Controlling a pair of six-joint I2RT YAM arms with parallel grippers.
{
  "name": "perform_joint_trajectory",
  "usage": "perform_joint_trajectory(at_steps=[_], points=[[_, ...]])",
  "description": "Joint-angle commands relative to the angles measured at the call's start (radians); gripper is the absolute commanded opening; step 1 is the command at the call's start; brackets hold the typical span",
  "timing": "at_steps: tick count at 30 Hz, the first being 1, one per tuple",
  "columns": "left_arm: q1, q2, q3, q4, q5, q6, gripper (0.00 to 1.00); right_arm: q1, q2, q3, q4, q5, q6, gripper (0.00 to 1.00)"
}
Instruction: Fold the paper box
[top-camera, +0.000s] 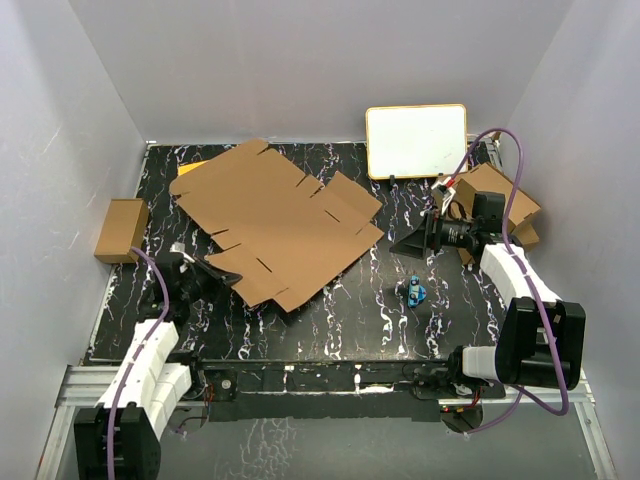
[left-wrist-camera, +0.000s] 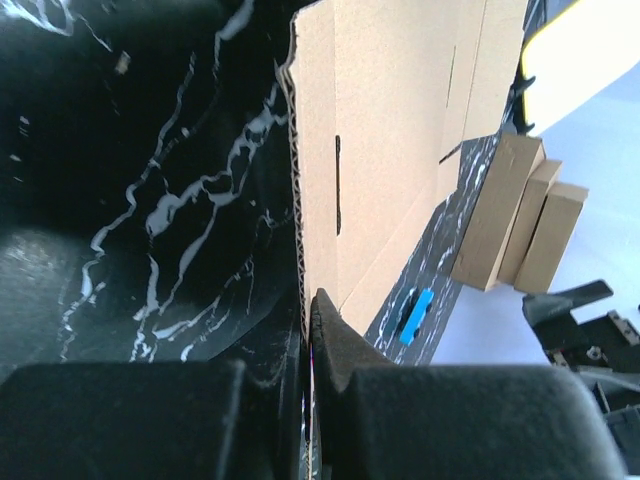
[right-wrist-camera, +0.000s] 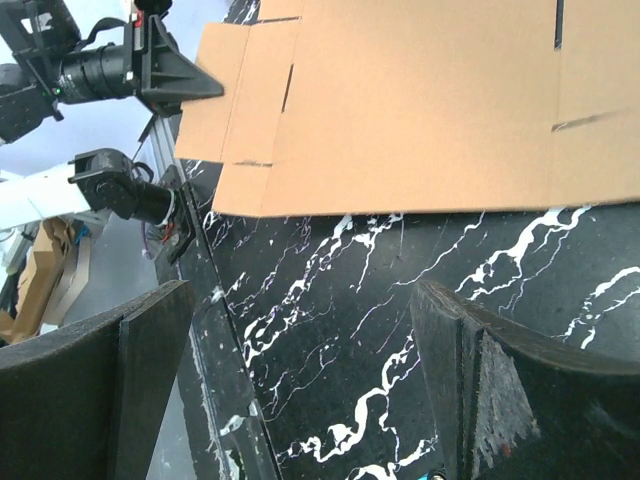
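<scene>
The table lies clear (top-camera: 379, 264) between the paper box and my right gripper. My left gripper keeps pushing the paper box's near flap (top-camera: 256, 274) until the paper box reaches my right gripper.
The paper box (top-camera: 275, 215) lies as a flat brown die-cut sheet with flaps and slots on the black marbled table (top-camera: 350, 320). My left gripper (top-camera: 212, 268) is at its near-left flap and is shut on the corrugated edge. In the left wrist view the fingers (left-wrist-camera: 335, 345) pinch the thin edge of the paper box (left-wrist-camera: 390, 150), which runs away from the camera. My right gripper (top-camera: 415, 243) hangs to the right of the sheet, open, with only bare table between its fingers (right-wrist-camera: 455, 340). The right wrist view shows the paper box (right-wrist-camera: 420, 100) ahead of the right gripper (right-wrist-camera: 300, 300).
A small brown box (top-camera: 122, 229) stands at the table's left edge. A white board with a yellow rim (top-camera: 416, 140) lies at the back right. Stacked cardboard pieces (top-camera: 510, 205) sit behind the right arm. A small blue object (top-camera: 416, 292) lies near the right front.
</scene>
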Motion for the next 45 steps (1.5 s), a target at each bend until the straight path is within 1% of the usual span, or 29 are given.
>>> perform_joint_trajectory(at_steps=[1,8,16,26,40,45], points=[[-0.080,-0.015,0.002,0.015,0.002,-0.057,0.00,-0.009,-0.028,0.002,0.119,0.027,0.032,0.99],[-0.184,-0.003,-0.001,0.043,-0.038,-0.107,0.00,-0.045,-0.027,-0.007,0.130,0.047,0.029,0.99],[-0.264,0.017,-0.005,0.088,-0.076,-0.156,0.00,-0.098,-0.005,-0.017,0.144,0.055,0.020,0.99],[-0.358,0.058,0.001,0.129,-0.127,-0.188,0.00,-0.112,-0.011,-0.033,0.136,0.087,-0.020,0.99],[-0.469,0.106,0.020,0.160,-0.177,-0.203,0.01,-0.122,0.001,-0.042,0.136,0.087,-0.031,0.99],[-0.493,0.115,0.037,0.131,-0.187,-0.174,0.16,-0.123,0.005,-0.042,0.136,0.086,-0.034,0.99]])
